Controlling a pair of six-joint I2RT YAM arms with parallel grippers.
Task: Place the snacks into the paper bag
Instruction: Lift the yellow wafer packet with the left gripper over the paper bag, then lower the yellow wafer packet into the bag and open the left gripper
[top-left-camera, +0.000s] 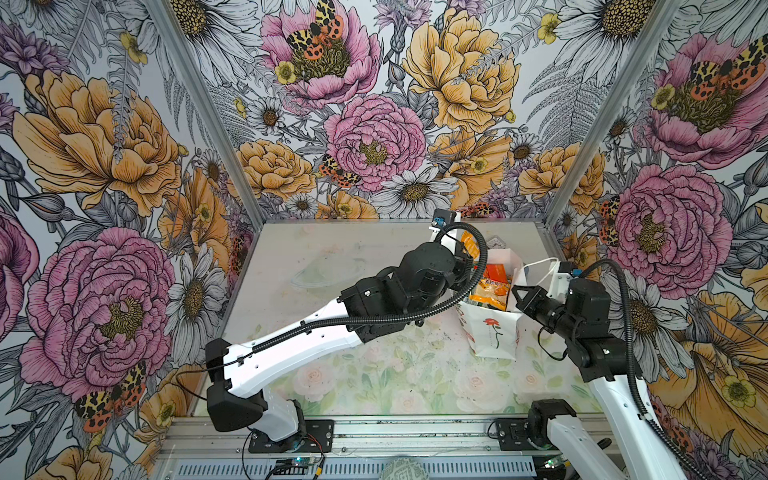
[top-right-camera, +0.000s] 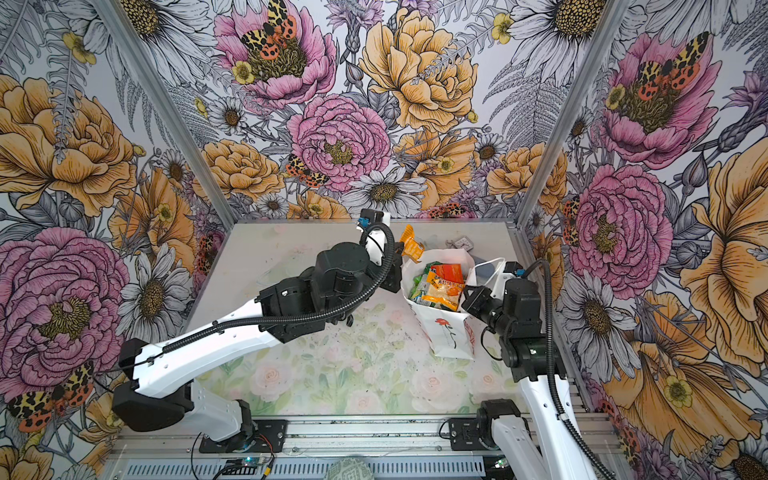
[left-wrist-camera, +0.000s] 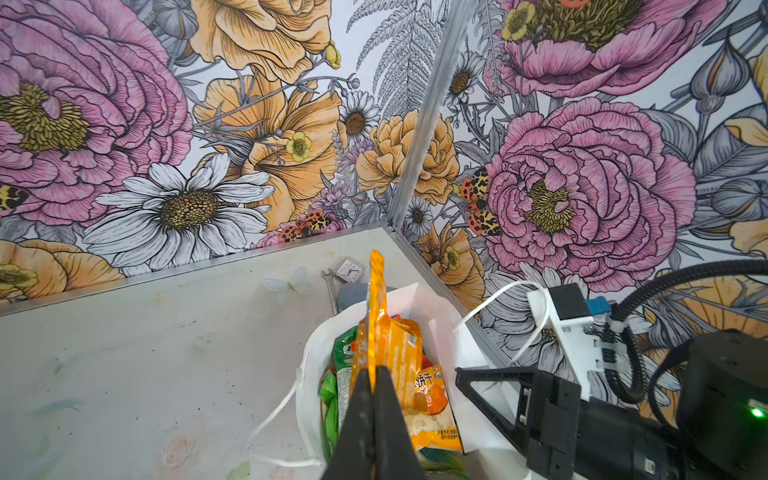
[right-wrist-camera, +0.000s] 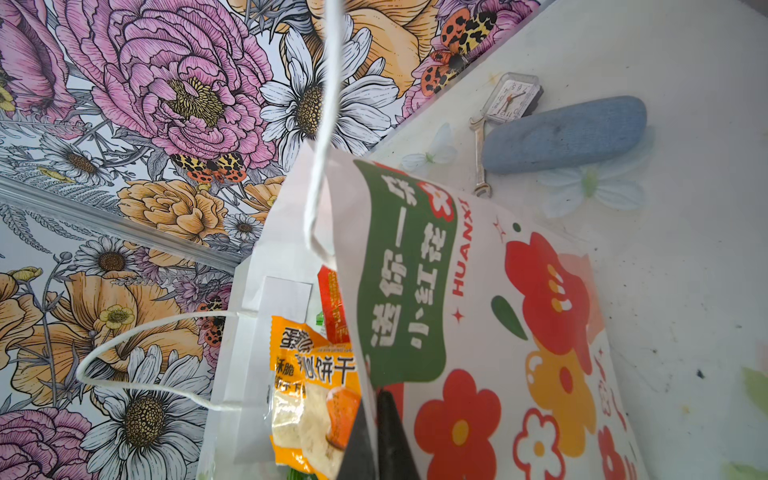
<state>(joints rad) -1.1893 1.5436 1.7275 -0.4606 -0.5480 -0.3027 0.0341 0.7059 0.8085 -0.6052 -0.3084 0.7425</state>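
My left gripper should go on moving in until the packet touches the snacks (top-right-camera: 441, 282), because my right gripper is holding the paper bag's opening open beside the orange packet (top-right-camera: 412, 242).
The white paper bag (top-left-camera: 494, 332) (top-right-camera: 451, 336) with a red rose drawing stands at the table's right rear, mouth open. Several snacks (top-right-camera: 440, 286) (left-wrist-camera: 428, 399), orange, green and red packets, lie inside it. My left gripper (left-wrist-camera: 375, 368) is shut on an orange packet (left-wrist-camera: 376, 316) (top-right-camera: 409, 245), held edge-up over the far-left rim of the bag's mouth. My right gripper (right-wrist-camera: 376, 395) (top-left-camera: 517, 291) is shut on the bag's flower-printed side wall (right-wrist-camera: 478, 332), one finger inside and one outside. A white cord handle (right-wrist-camera: 324, 124) hangs in front of the right wrist camera.
Behind the bag, near the back wall, lie a small square clock (right-wrist-camera: 513, 97) (left-wrist-camera: 351, 270), a metal wrench (right-wrist-camera: 480, 158) and a blue-grey oblong thing (right-wrist-camera: 565, 133). The right wall's metal rail (left-wrist-camera: 419, 124) runs close beside the bag. The left arm (top-left-camera: 332, 328) stretches across the middle of the table.
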